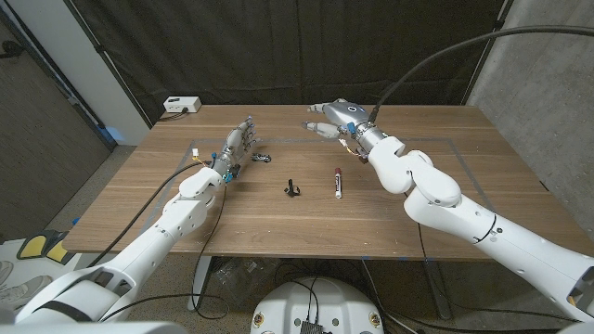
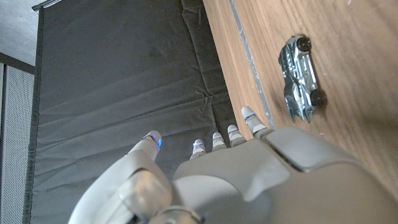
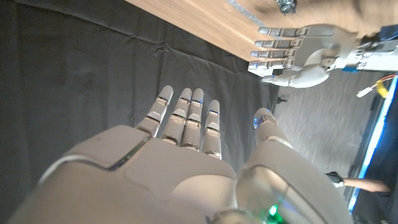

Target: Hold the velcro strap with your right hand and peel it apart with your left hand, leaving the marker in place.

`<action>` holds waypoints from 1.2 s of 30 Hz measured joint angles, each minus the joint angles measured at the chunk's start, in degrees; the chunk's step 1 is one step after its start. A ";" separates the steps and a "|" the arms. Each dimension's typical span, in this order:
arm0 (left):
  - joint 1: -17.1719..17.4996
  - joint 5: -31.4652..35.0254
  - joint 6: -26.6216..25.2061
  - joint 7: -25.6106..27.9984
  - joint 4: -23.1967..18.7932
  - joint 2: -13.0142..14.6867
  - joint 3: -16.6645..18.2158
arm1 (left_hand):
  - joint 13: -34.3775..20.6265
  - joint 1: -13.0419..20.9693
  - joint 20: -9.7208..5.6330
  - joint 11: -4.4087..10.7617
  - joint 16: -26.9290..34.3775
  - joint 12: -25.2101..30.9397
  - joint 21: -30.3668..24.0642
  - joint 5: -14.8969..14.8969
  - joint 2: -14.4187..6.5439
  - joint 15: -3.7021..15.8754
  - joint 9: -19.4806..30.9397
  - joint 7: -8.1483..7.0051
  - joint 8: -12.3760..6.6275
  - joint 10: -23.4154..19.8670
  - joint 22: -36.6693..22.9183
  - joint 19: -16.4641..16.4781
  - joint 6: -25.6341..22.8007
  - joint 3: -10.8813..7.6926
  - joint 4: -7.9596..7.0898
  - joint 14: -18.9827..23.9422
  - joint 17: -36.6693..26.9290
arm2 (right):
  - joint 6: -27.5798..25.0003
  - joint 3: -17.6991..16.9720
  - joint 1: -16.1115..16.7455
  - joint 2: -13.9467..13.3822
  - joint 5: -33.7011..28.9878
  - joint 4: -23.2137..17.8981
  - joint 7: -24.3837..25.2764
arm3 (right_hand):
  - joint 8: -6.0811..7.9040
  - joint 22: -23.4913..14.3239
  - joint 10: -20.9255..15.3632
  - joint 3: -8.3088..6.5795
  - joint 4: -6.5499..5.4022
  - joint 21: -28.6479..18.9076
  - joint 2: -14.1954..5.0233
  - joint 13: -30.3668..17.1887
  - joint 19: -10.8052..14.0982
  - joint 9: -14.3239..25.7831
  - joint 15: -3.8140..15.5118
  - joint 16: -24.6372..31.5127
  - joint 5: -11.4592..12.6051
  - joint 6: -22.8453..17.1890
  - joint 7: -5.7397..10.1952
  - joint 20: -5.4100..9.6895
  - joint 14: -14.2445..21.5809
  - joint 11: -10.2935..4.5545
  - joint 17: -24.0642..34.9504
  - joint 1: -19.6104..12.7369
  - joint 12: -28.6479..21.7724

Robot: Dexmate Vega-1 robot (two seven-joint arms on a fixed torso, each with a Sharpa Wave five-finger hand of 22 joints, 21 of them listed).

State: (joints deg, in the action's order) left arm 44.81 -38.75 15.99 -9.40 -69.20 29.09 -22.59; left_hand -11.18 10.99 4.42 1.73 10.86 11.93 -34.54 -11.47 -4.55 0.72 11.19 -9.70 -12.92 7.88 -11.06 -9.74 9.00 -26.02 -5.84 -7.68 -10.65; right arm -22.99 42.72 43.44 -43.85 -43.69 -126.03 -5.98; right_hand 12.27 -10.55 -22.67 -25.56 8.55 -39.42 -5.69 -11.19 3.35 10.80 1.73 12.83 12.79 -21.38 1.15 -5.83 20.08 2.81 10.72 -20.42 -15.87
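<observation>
My gripper will peel the black velcro strap (image 1: 292, 190), which is curled up with an end of the strap standing (image 1: 290, 183). The strap will then open into a longer piece that is still curved.
A small black velcro strap (image 1: 293, 189) lies on the wooden table (image 1: 306, 223) near its middle. Just to its right lies a marker (image 1: 337, 182) with a dark red cap and white barrel. My left hand (image 1: 238, 147) stands open on the left part of the table, well behind and left of the strap, holding nothing; in the left wrist view the left hand (image 2: 249, 174) has its fingers straight. My right hand (image 1: 332, 117) hovers open at the back, behind the marker; the right wrist view shows the right hand (image 3: 186, 155) with its fingers spread.
A small silver toy car (image 1: 262, 158) sits just right of my left hand, also seen as the car (image 2: 301, 78). A white box (image 1: 181, 105) stands at the table's back left corner. A black curtain hangs behind. Tape lines mark a rectangle on the table.
</observation>
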 measured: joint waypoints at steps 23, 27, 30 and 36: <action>-0.19 0.18 -0.64 0.01 -0.38 0.05 -0.24 | -0.01 -0.53 0.87 0.00 0.22 0.00 0.00 0.00 -0.53 -2.06 -0.28 0.31 0.21 0.00 -0.29 -0.21 -0.31 0.25 -0.25 0.80 -0.17 | 1.61 2.15 -2.55 2.58 -4.05 -1.13 -17.57 | 0.02 -0.27 -0.64 -0.85 0.86 0.26 -0.66 0.00 1.12 0.01 0.41 0.00 -0.44 -0.64 -0.65 0.31 0.84 0.53 -0.07 -2.67 0.00; -0.12 0.22 -0.72 0.11 -0.59 0.10 -0.25 | -0.01 -0.53 1.14 0.00 0.44 0.00 0.00 0.00 -0.53 -2.34 -0.28 0.31 0.43 0.00 -0.29 -0.11 -0.31 0.25 -0.25 1.08 -0.17 | 0.89 2.83 -3.02 3.16 -5.23 -0.92 -20.00 | 0.03 -0.27 -0.84 -0.85 0.85 0.26 -0.66 0.00 1.12 0.01 0.11 0.00 -0.44 -0.64 -0.65 0.30 1.16 0.74 0.09 -2.67 0.00; -0.09 0.25 -0.84 0.21 -0.71 0.13 -0.26 | -0.01 -0.53 1.14 0.00 0.44 0.00 0.00 0.00 -0.53 -2.37 -0.28 0.31 0.43 0.00 -0.28 -0.11 -0.31 0.25 -0.25 1.11 -0.16 | 0.51 3.70 -3.41 3.81 -6.23 -0.69 -21.53 | 0.03 -0.26 -0.84 -0.85 0.85 0.26 -0.97 0.00 1.32 0.00 0.11 0.00 -0.44 -0.95 -0.96 0.51 1.16 0.74 0.09 -2.97 0.00; -0.05 0.28 -0.98 0.28 -0.81 0.16 -0.31 | -0.02 -0.53 1.14 0.00 0.44 0.00 0.00 0.00 -0.53 -2.37 -0.28 0.31 0.43 0.00 -0.28 -0.11 -0.31 0.25 -0.25 1.11 -0.16 | -0.24 4.72 -3.81 4.66 -8.39 -0.25 -24.80 | 0.03 -0.26 -0.82 -0.85 0.85 0.26 -1.19 0.01 1.32 0.00 -0.17 0.00 -0.44 -0.95 -0.95 0.51 0.85 0.76 0.09 -3.19 0.19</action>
State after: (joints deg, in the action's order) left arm 44.75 -38.47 15.00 -9.11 -70.01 29.25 -22.90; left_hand -11.19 10.46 5.55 1.74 11.29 11.93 -34.54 -11.47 -5.08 -1.65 10.92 -9.39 -12.49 7.88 -11.33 -9.85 8.69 -25.77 -6.09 -6.57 -10.81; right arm -23.23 47.44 39.64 -39.19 -52.08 -126.27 -30.78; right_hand 12.30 -10.81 -23.49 -26.41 9.40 -39.16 -6.89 -11.19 4.68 10.80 1.56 12.83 12.36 -22.33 0.20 -5.31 20.93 3.57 10.81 -23.62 -15.68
